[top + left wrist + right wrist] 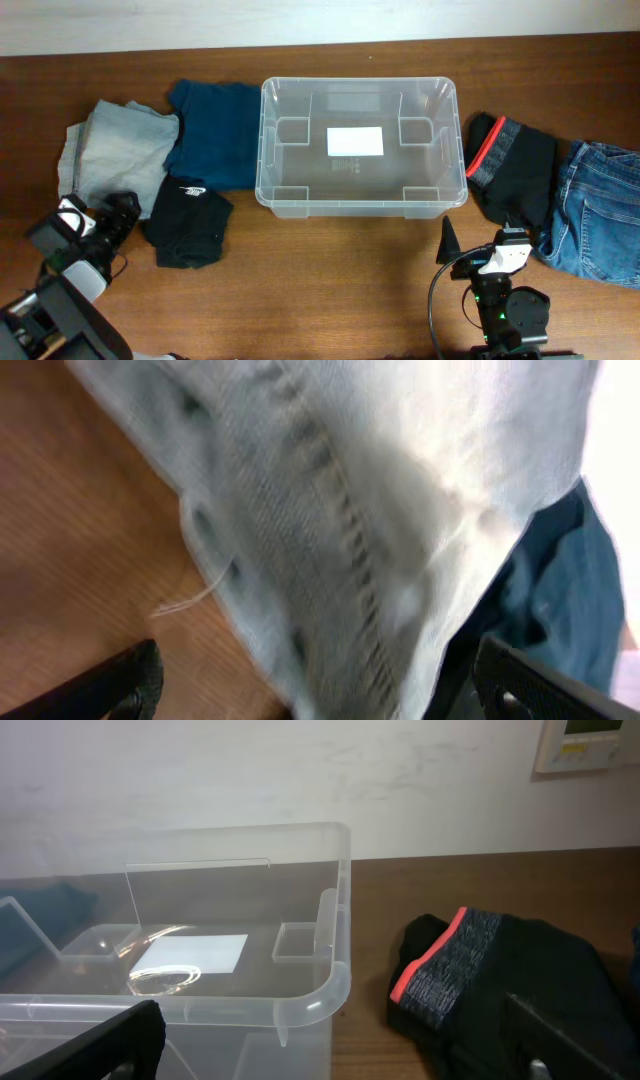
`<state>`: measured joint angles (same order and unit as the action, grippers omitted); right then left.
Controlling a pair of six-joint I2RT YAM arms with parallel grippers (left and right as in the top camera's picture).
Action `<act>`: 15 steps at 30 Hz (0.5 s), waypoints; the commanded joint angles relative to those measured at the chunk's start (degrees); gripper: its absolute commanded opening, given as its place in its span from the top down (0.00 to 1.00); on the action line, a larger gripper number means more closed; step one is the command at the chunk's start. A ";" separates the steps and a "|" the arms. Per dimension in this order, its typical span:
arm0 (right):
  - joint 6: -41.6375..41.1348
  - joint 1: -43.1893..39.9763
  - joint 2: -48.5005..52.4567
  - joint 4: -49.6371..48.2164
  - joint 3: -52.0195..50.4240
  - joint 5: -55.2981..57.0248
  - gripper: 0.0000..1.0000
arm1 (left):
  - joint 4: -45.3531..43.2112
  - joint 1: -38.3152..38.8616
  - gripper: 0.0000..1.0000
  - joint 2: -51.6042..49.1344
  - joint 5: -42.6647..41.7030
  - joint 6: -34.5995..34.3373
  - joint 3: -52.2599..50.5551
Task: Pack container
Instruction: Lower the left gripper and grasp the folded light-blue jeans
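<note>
The left gripper's open fingers have the light grey garment's stitched edge (335, 670) between them, so the left gripper should keep moving in until the fingers straddle the seam (358, 560) and close.
The clear plastic container (360, 205) stands in the middle of the table, with only a white label (355, 141) on its bottom. Its near right corner shows in the right wrist view (320, 990). My left gripper (118, 212) is open at the front edge of the light grey garment (120, 150); in the left wrist view the grey fabric (350, 510) lies between the spread fingers (320, 690). My right gripper (480, 240) is open and empty, in front of the container's right corner, near the black garment with a red-orange waistband (515, 160), which also shows in the right wrist view (500, 980).
A dark teal shirt (215, 130) lies left of the container, with a black garment with a white logo (190, 220) in front of it. Blue jeans (600, 210) lie at the far right. A white wall runs behind the table.
</note>
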<state>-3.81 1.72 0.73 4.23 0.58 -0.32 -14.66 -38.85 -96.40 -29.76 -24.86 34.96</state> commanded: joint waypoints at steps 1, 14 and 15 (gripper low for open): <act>0.39 0.15 -0.37 0.31 -0.26 -0.55 0.02 | -2.75 -0.33 0.01 -4.13 -4.81 -3.85 -0.48; 0.39 0.15 -0.37 0.31 -0.26 -0.55 0.02 | -16.68 -1.70 0.01 -15.65 -4.15 -12.02 -0.48; 0.39 0.15 -0.37 0.31 -0.26 -0.55 0.02 | -17.14 -1.64 0.01 -15.98 -4.22 -12.04 -0.48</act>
<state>-3.79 1.72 0.73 4.23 0.58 -0.34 -33.34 -40.25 -107.37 -36.86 -33.21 36.73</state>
